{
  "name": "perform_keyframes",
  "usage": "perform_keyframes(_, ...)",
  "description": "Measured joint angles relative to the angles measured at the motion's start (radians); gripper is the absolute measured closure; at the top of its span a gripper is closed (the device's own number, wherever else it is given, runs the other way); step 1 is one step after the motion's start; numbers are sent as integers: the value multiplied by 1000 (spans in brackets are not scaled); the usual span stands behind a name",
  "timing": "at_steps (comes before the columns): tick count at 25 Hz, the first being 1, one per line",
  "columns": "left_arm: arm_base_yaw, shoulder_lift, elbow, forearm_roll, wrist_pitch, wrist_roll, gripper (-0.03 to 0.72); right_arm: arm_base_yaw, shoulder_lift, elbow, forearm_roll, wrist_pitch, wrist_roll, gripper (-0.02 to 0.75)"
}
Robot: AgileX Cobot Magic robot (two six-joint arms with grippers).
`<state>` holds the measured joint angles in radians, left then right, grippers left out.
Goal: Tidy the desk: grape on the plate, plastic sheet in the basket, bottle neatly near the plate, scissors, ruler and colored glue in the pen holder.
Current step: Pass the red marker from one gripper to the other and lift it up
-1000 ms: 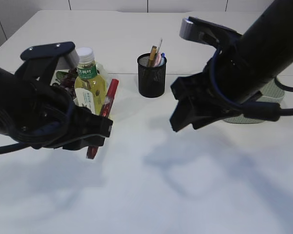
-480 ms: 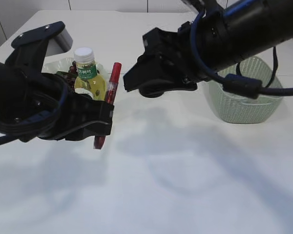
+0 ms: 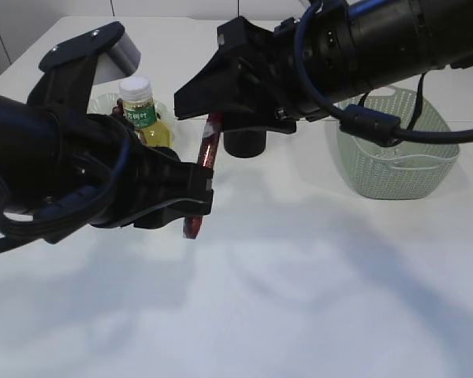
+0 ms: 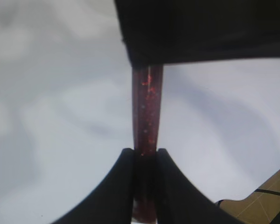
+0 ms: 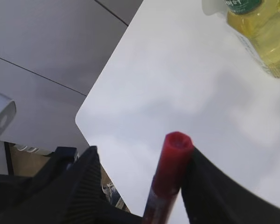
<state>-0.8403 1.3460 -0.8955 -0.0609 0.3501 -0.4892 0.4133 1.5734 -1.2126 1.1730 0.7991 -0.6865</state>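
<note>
I expect the colored glue (image 3: pixel 208 153) to slide deep into the pen holder when I lower it, because it is slim and straight (image 3: pixel 192 227). Its red cap will still show.
My left gripper (image 3: pixel 195 206) is shut on the lower part of the colored glue (image 3: pixel 207 151), a red glitter tube held nearly upright above the table. The left wrist view shows the tube (image 4: pixel 147 112) pinched between both jaws of that gripper (image 4: pixel 145 158). My right gripper (image 3: pixel 213 126) reaches across to the tube's top. It stands open (image 5: pixel 142 151), with the red cap (image 5: pixel 177 149) against one finger and a wide gap to the other. The bottle (image 3: pixel 142 114) stands by the plate (image 3: pixel 104 101). The black pen holder (image 3: pixel 244 144) is mostly hidden. Grape, scissors, ruler and plastic sheet are hidden.
A pale green basket (image 3: pixel 398 161) stands at the right, behind the right arm. The bottle of yellow drink (image 5: pixel 266 32) appears at the top right of the right wrist view. Both arms cross over the table's left half.
The right arm swung left, past the pen holder, to the top of the glue, and its jaws widened. The left arm raised the glue and carried it slightly right.
</note>
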Motion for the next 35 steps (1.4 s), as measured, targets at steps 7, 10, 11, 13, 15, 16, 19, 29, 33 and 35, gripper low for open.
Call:
perform_keyframes(7, 0, 0, 0, -17, -15, 0, 606, 0, 0, 0, 4, -31, -3, 300)
perform_keyframes(10, 0, 0, 0, -19, -21, 0, 606, 0, 2, 0, 6, -41, -3, 363)
perform_keyframes(11, 0, 0, 0, -19, -24, 0, 606, 0, 7, 0, 6, -41, -3, 402)
perform_keyframes(13, 0, 0, 0, -19, -24, 0, 606, 0, 16, 0, 6, -41, -3, 480)
perform_keyframes(15, 0, 0, 0, -19, -24, 0, 606, 0, 23, 0, 8, -41, -3, 552)
perform_keyframes(16, 0, 0, 0, -19, -24, 0, 606, 0, 25, 0, 8, -41, -3, 580)
perform_keyframes(19, 0, 0, 1, -17, -24, 0, 604, 0, 29, 0, 12, -41, -3, 596)
perform_keyframes(29, 0, 0, 1, 37, -24, 0, 456, 0, 29, 0, 15, -45, -9, 598)
perform_keyframes(33, 0, 0, 1, 39, -24, 0, 371, 0, 29, 0, 15, -45, -10, 598)
perform_keyframes(35, 0, 0, 1, 54, -24, 0, 352, 0, 29, 0, 13, -45, -17, 598)
